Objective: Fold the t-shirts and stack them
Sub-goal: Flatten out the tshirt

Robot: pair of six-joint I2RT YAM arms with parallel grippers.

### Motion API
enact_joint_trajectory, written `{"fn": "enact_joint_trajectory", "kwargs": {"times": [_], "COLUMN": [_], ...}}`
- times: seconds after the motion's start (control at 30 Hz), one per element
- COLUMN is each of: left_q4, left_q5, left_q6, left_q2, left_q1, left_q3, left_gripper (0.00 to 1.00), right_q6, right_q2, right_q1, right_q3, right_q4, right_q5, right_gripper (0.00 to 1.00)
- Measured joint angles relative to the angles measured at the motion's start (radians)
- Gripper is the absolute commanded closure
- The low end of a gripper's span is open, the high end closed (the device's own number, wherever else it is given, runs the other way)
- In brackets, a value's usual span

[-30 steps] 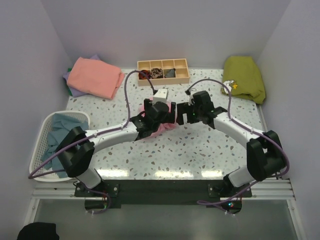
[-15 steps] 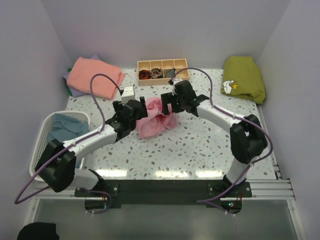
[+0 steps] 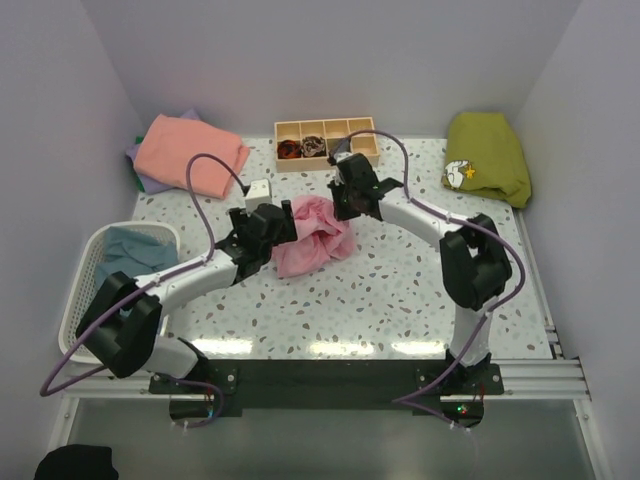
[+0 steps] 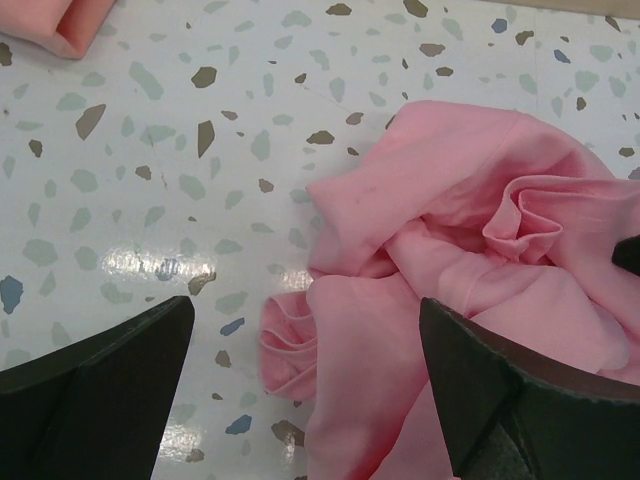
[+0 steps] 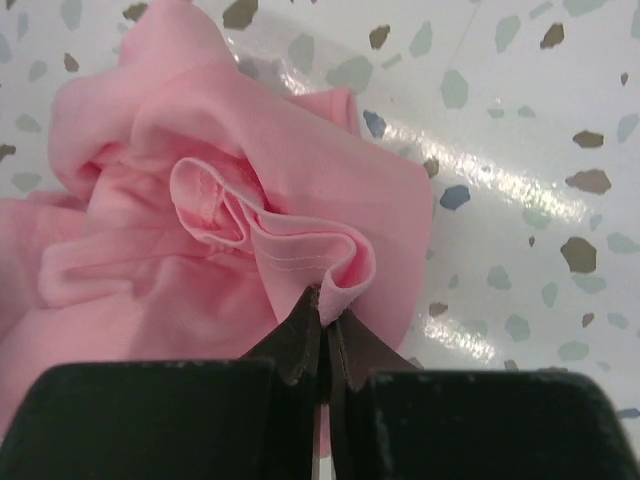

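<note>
My left gripper should pinch the folds of the pink t-shirt, which lies in a heap (image 3: 316, 243), while my right gripper pulls the hemmed fold (image 5: 318, 252) away to spread it.
A crumpled pink t-shirt (image 3: 315, 238) lies in a heap mid-table. My right gripper (image 3: 341, 207) is at its far edge, shut on a hemmed fold of the t-shirt (image 5: 300, 262); the right wrist view shows the cloth pinched between the fingertips (image 5: 325, 303). At the heap's left side my left gripper (image 3: 287, 227) stands open. Its jaws straddle the near-left folds of the t-shirt (image 4: 450, 220) without closing (image 4: 305, 320). A folded salmon-coral t-shirt (image 3: 190, 152) rests on a lavender one (image 3: 148, 182) at the back left.
A white basket (image 3: 84, 272) at the left edge holds teal-blue t-shirts (image 3: 125, 258). A compartmented wooden tray (image 3: 327, 143) sits at the back centre. An olive-green garment (image 3: 488, 155) lies at the back right. The salmon-coral t-shirt's corner (image 4: 70, 20) shows in the left wrist view.
My left arm swung away from above the pink t-shirt to its left side. The right gripper moved to its far edge and closed on a fold. The left gripper stayed open.
</note>
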Motion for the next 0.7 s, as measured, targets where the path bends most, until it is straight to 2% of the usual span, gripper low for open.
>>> {"fn": "enact_joint_trajectory", "kwargs": {"times": [0.1,0.23,0.47,0.57,0.7], "left_q4": [0.024,0.031,0.048,0.059,0.072], "left_q5": [0.022,0.047,0.095,0.115,0.146], "left_q6": [0.0,0.0,-0.014,-0.016,-0.016], "left_q2": [0.015,0.044,0.061,0.079,0.122], "left_q1": [0.005,0.019,0.024,0.024,0.024], "left_q3": [-0.009,-0.017,-0.017,-0.016,-0.016], "left_gripper": [0.0,0.0,0.0,0.0,0.0], "right_q6": [-0.005,-0.02,-0.025,-0.005,0.031], "right_q2": [-0.047,-0.223,-0.745,-0.869,-0.923], "right_q1": [0.0,0.0,-0.002,-0.007,-0.011], "right_q3": [-0.063,-0.159,-0.249,-0.293,-0.393], "right_q4": [0.009,-0.004,-0.04,-0.082,-0.145], "right_q5": [0.008,0.062,0.378,0.518,0.629], "right_gripper": [1.0,1.0,1.0,1.0,1.0]}}
